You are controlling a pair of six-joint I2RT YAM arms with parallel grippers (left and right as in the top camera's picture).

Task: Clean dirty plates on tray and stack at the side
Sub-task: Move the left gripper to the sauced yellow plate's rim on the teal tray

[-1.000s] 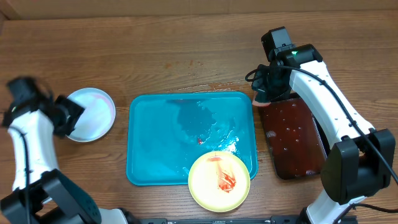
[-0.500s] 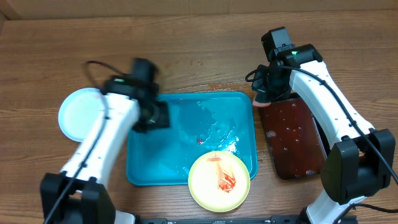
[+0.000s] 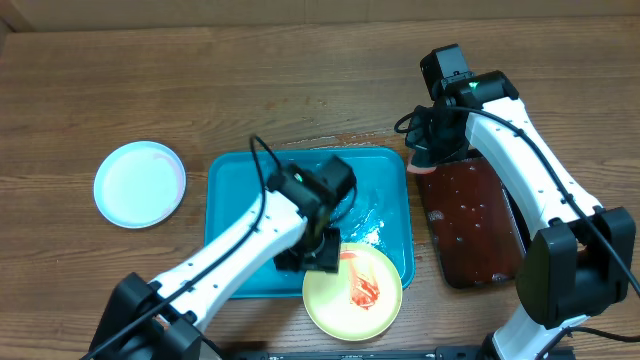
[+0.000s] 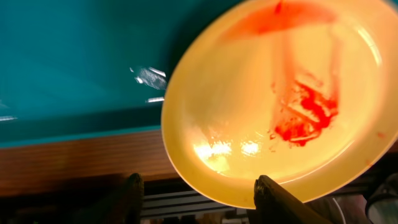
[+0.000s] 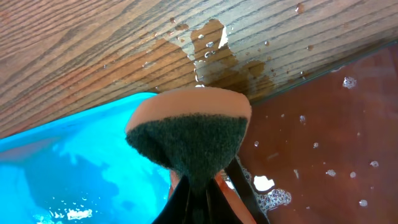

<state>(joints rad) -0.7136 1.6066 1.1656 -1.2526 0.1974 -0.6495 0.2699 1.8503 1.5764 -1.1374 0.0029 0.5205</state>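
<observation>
The yellow-green plate's rim sticks out past the turquoise tray's front edge (image 3: 296,296), so my left gripper should keep moving its open fingers toward that rim (image 3: 309,310) until they are on both sides of it.
A pale yellow-green plate (image 3: 355,295) with a red sauce smear rests on the front right rim of the turquoise tray (image 3: 240,230), overhanging the tray's front edge. In the left wrist view the plate (image 4: 280,106) fills the right half or so of the frame. My left gripper (image 3: 318,252) is at its left rim, open, with the plate's edge just above the fingers (image 4: 199,200). A light blue plate (image 3: 140,183) lies on the table at the left. A third plate does not show. My right gripper (image 3: 430,152) is shut on a sponge (image 5: 189,134) over the tray's back right corner.
A dark brown tray (image 3: 475,225) with reddish liquid and foam stands right of the turquoise tray. Water is spilled on the wood (image 5: 214,53) behind it. The turquoise tray holds water and a small red spot (image 3: 322,226).
My left arm has swung from the light blue plate at the left, across the tray, to the yellow plate's rim. The right arm has not moved.
</observation>
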